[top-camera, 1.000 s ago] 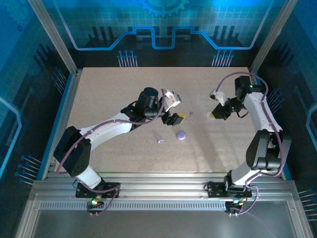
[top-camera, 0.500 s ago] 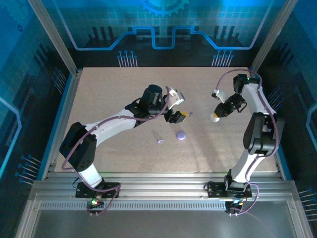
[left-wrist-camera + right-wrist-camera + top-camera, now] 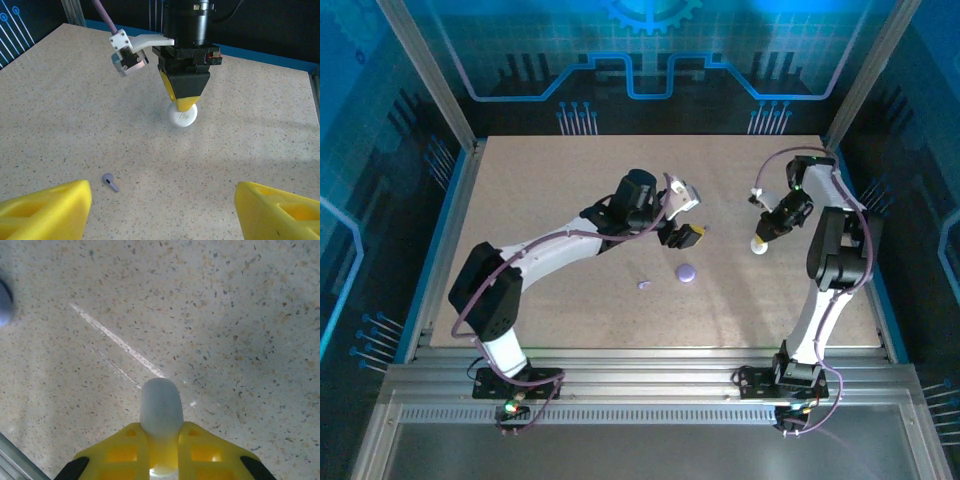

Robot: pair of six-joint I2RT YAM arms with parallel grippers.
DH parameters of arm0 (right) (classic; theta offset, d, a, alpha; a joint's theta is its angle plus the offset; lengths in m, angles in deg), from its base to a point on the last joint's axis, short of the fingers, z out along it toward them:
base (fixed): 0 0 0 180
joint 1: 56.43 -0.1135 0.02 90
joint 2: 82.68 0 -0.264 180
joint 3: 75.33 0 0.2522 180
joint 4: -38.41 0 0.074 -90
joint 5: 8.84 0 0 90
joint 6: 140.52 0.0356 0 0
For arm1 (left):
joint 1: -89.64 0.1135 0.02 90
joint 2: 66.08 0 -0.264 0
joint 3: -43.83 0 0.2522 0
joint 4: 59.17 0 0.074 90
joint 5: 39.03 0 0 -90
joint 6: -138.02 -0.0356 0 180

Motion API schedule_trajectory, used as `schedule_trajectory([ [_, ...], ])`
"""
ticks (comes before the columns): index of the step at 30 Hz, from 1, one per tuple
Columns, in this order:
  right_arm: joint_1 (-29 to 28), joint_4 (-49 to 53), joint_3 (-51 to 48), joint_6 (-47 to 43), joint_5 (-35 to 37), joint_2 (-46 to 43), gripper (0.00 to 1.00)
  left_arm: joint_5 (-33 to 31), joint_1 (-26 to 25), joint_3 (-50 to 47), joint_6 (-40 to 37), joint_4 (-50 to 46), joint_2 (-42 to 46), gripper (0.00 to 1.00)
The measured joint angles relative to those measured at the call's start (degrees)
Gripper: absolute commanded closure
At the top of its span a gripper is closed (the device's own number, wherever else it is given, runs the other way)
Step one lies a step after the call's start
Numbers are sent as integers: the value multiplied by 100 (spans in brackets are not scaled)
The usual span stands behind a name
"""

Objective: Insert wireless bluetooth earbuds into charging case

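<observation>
The off-white disc [image 3: 759, 247] is over open tabletop, clear of the lavender disc, so my right gripper should keep lowering it until it meets the tabletop [image 3: 775, 246], and then let go.
The charging case shows as two discs. A lavender disc [image 3: 687, 271] lies on the table. An off-white disc [image 3: 182, 116] is pinched edge-on in my right gripper [image 3: 759, 243], which points straight down with the disc at the tabletop. In the right wrist view the disc [image 3: 160, 407] sticks out between the shut yellow fingers [image 3: 125, 450]. One lavender earbud [image 3: 110, 181] lies on the table just inside the left fingertip of my open left gripper [image 3: 162, 202]. Another earbud [image 3: 643, 284] lies left of the lavender disc. My left gripper [image 3: 692, 235] hovers behind that disc, holding nothing.
The speckled tabletop [image 3: 570, 190] is bounded by a blue rim and metal frame posts [image 3: 430, 80]. A lavender shape [image 3: 4, 302] sits at the left edge of the right wrist view. Both arms reach toward the table's middle, grippers a short way apart.
My right gripper has swung to point straight down and lowered the off-white disc to the table. My left gripper has drifted a little to the right, still open.
</observation>
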Motion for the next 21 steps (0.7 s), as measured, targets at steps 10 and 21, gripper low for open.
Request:
schedule_trajectory([
  [10,85,107,238,-24,260,474,96,-87,-107,240,-2,-144,-162,24],
  [21,273,160,540,-28,234,772,93,-149,-219,463,0,-195,-417,24],
])
